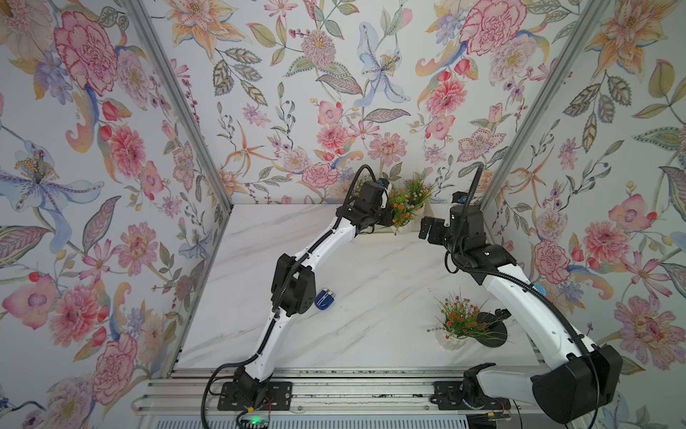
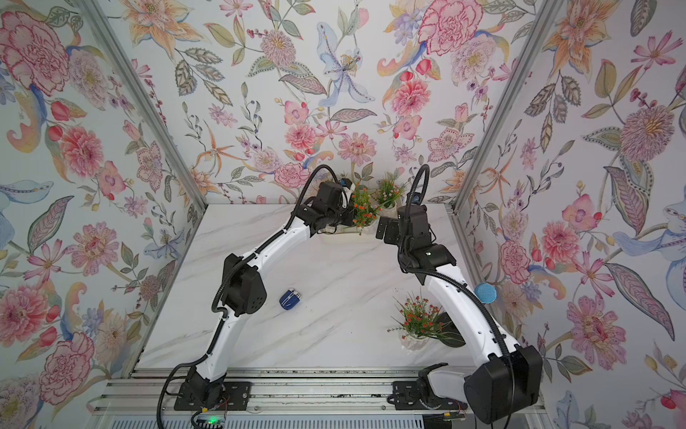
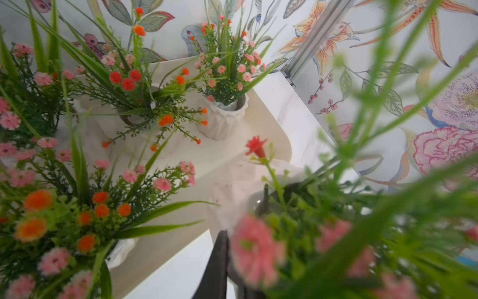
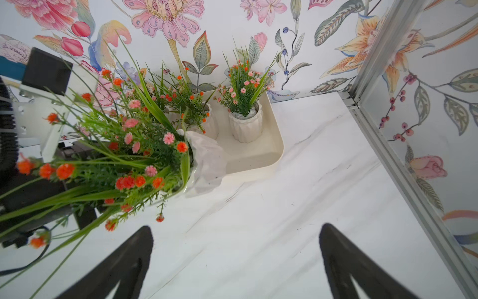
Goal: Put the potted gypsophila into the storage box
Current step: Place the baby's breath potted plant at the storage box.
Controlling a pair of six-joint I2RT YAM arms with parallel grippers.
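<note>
My left gripper should now move the held pot to the storage box's bottom (image 3: pixel 200 183), which is open beside its front pot (image 3: pixel 119 252), and let go when the held pot stands inside.
My left gripper (image 1: pixel 389 219) is shut on the rim of one potted gypsophila (image 4: pixel 207 160), a white ribbed pot with pink and orange flowers. It hangs tilted at the front edge of the cream storage box (image 4: pixel 274 145) by the back wall. In the left wrist view this pot (image 3: pixel 232 186) fills the foreground and foliage hides most of my fingers (image 3: pixel 219 259). Several pots stand in the box, one at its right end (image 4: pixel 245 126). Another potted gypsophila (image 1: pixel 454 334) stands at the table's front right. My right gripper (image 4: pixel 236 233) is open and empty, just right of the box.
A small dark-blue and white gadget (image 1: pixel 325 298) lies mid-table beside the left arm's elbow. A dark round thing (image 1: pixel 492 328) sits against the front-right pot, under the right arm. Flowered walls with metal posts (image 4: pixel 388 85) close in the back and both sides.
</note>
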